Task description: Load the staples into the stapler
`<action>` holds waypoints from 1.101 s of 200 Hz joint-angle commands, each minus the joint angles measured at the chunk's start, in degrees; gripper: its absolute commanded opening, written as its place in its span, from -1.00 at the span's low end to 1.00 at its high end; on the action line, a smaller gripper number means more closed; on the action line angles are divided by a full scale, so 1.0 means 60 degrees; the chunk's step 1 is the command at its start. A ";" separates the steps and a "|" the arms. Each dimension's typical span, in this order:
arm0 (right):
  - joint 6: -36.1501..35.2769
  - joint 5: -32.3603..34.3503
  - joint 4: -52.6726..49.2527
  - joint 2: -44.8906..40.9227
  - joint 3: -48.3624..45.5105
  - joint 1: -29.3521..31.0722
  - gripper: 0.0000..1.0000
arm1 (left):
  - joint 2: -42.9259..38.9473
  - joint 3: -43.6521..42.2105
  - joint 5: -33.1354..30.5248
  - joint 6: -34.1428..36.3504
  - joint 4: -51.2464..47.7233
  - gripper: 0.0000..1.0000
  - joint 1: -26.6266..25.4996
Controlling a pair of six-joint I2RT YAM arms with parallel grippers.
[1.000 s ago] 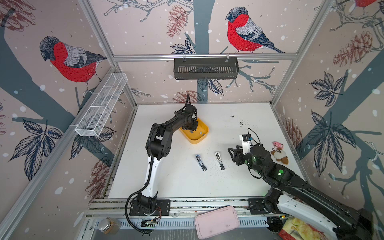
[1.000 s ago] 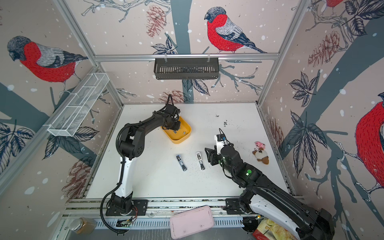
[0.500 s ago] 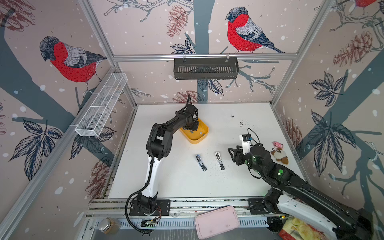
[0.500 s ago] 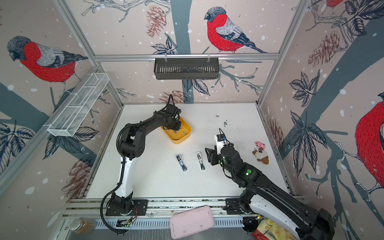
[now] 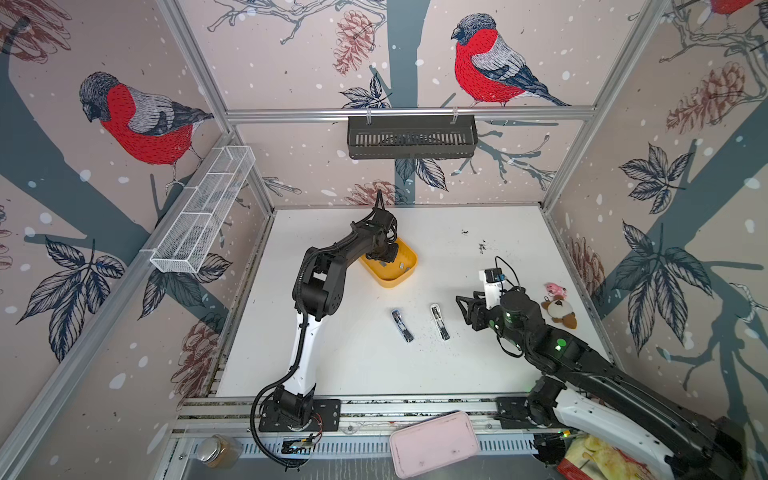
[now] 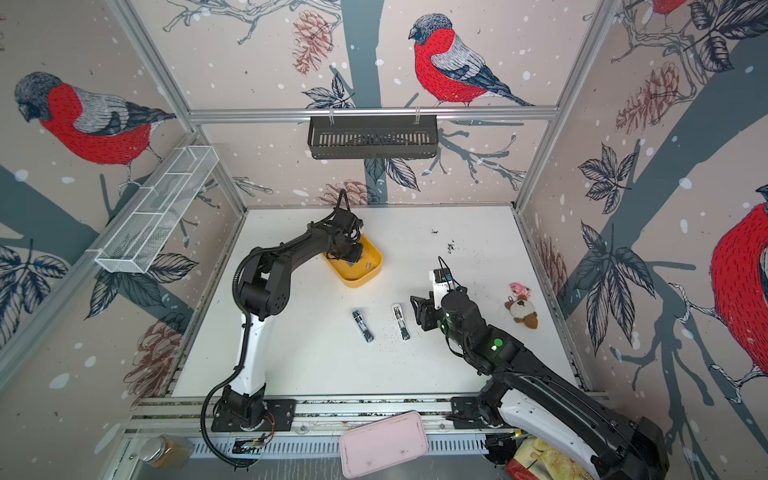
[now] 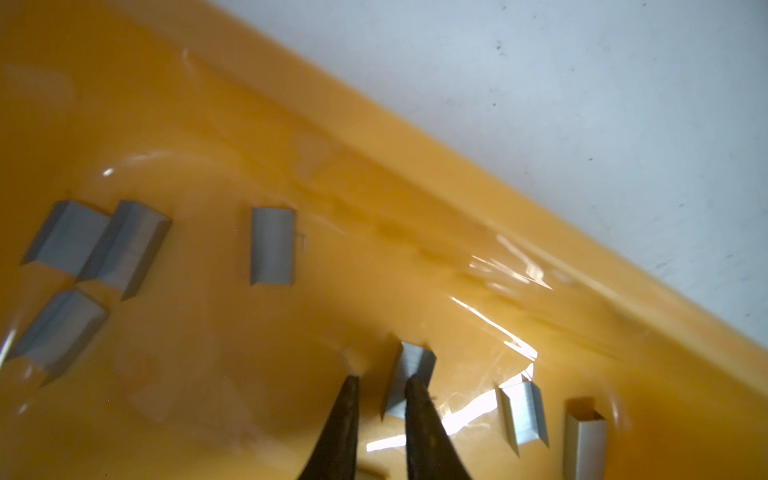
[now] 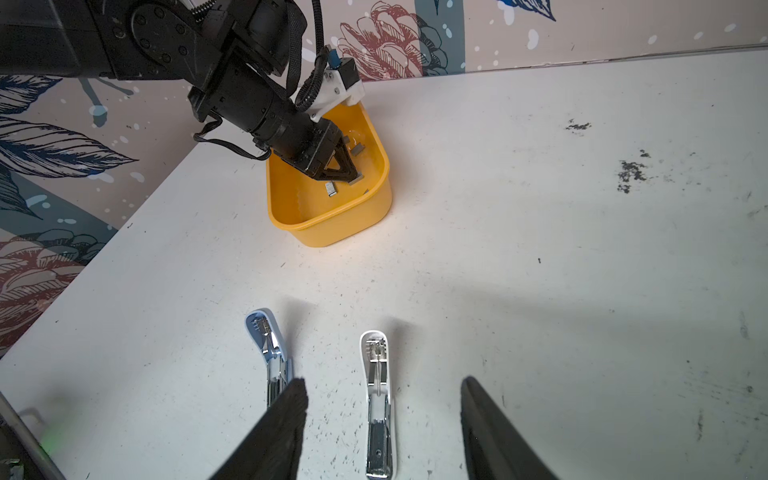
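I should close my left gripper next, because the left edge (image 7: 395,406) of the grey strip (image 7: 414,361) is already in the narrow gap between its fingers.
Several grey staples (image 7: 272,247) lie as short strips on the floor of a yellow tray (image 7: 374,145). My left gripper (image 7: 382,378) reaches down into that tray (image 5: 390,282), its jaws a narrow gap apart. One fingertip (image 7: 415,386) overlaps one strip (image 7: 415,359), and nothing is lifted. Two mini staplers lie opened flat on the table, a blue stapler (image 5: 402,325) and a white stapler (image 5: 439,321). My right gripper (image 8: 382,384) hovers open well above the white stapler (image 8: 378,399), with the blue one (image 8: 270,353) beside its left finger.
A plush toy (image 5: 559,309) and a small pink toy (image 5: 555,289) sit at the table's right edge. A pink box (image 5: 434,442) and a jar (image 5: 216,451) rest on the front rail. A black basket (image 5: 411,137) and a wire basket (image 5: 203,212) hang on the walls.
The left gripper stays in the yellow tray and has barely shifted. The right arm and both staplers have not moved.
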 commanded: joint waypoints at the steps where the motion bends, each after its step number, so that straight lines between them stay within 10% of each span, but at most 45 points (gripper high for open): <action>1: 0.0100 -0.0078 0.0308 0.0014 -0.0026 -0.0018 0.19 | -0.0126 -0.0053 0.0073 0.0190 -0.0426 -0.50 -0.0030; 220: 0.0073 -0.0114 0.0397 0.0160 0.0007 -0.0067 0.19 | 0.0429 0.0219 -0.0984 0.0039 -0.0832 -0.96 -0.0224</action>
